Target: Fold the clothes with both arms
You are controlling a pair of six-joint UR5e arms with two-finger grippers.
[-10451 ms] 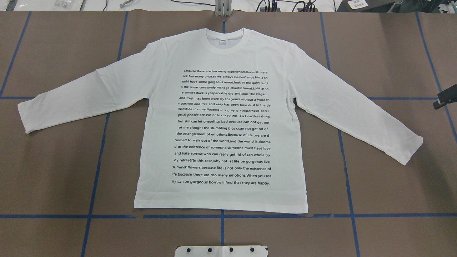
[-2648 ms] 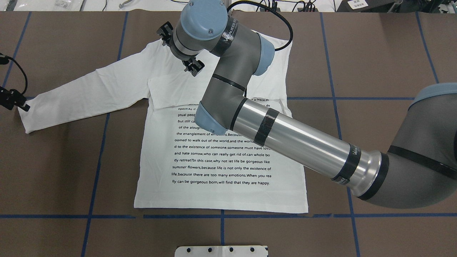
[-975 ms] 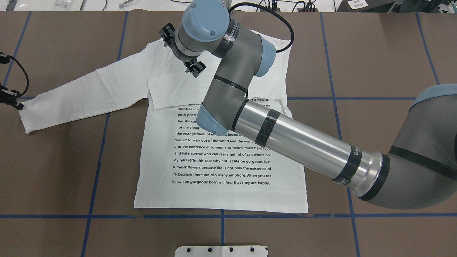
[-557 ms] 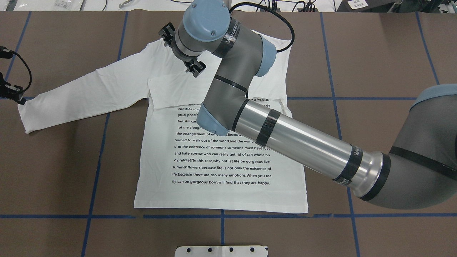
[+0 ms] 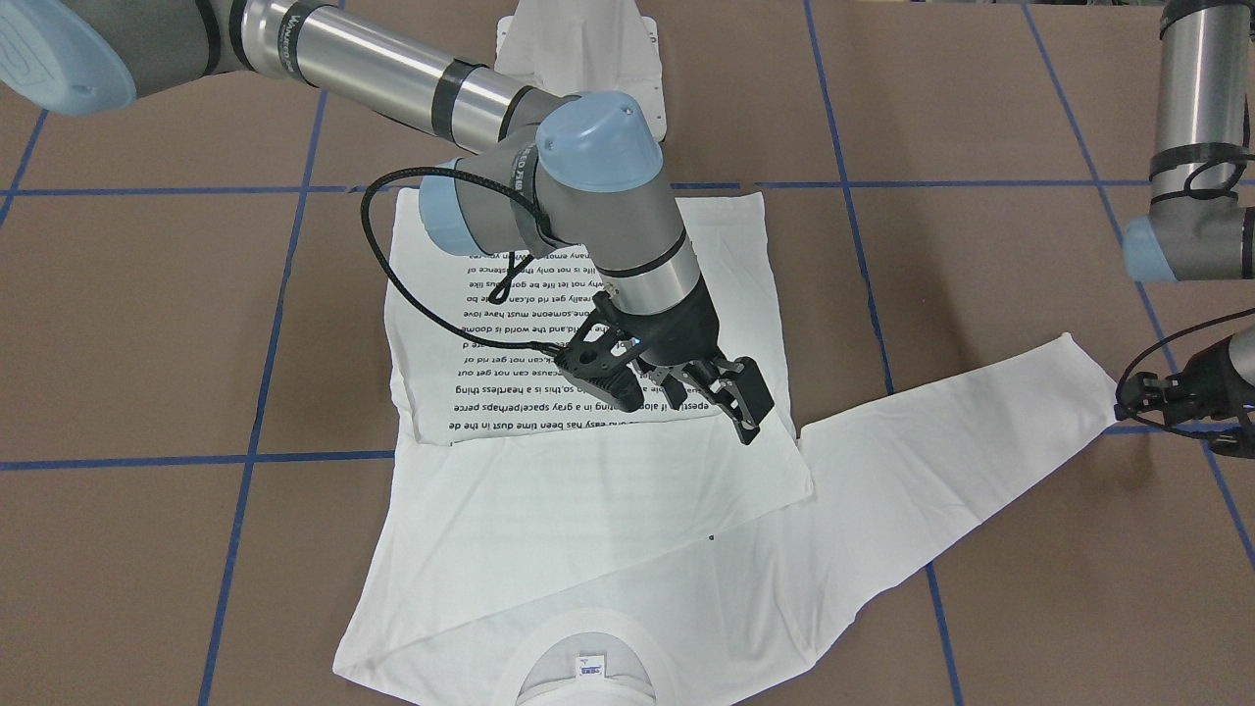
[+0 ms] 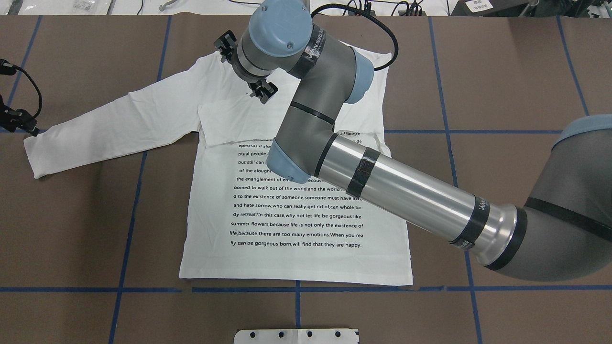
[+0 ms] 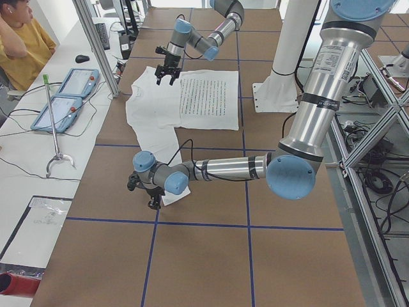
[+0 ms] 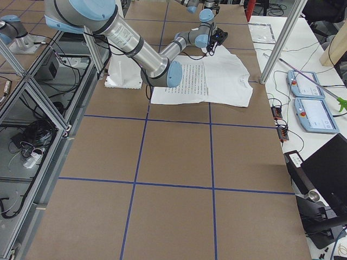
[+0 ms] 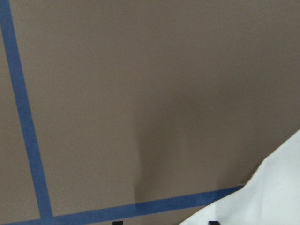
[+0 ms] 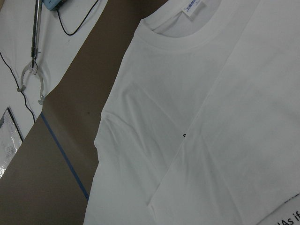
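I should move my left gripper further in over the cuff's corner before I close it and fold the sleeve, because it is at the edge of the outstretched sleeve's cuff (image 5: 1107, 398).
The white shirt (image 6: 296, 215) lies flat on the brown table, printed side up, collar (image 5: 588, 667) toward the far edge. One sleeve is folded across the chest (image 5: 608, 510). The other sleeve (image 6: 119, 124) lies stretched out to the left. My right gripper (image 5: 677, 392) hovers over the folded sleeve with its jaws wide apart and empty. It also shows in the overhead view (image 6: 243, 70). My left gripper (image 6: 19, 125) is open beside the outstretched sleeve's cuff (image 9: 281, 187) and holds nothing. It also shows in the front view (image 5: 1172, 397).
The white pedestal base (image 6: 296, 336) stands at the near table edge. Blue tape lines (image 6: 129, 200) cross the brown table. A side table with tablets (image 7: 67, 89) and an operator (image 7: 22, 45) lie beyond the far edge.
Since the first frame one sleeve has been folded over the chest. In the last second my right arm shifted slightly right, and my left gripper moved a little farther up along the cuff.
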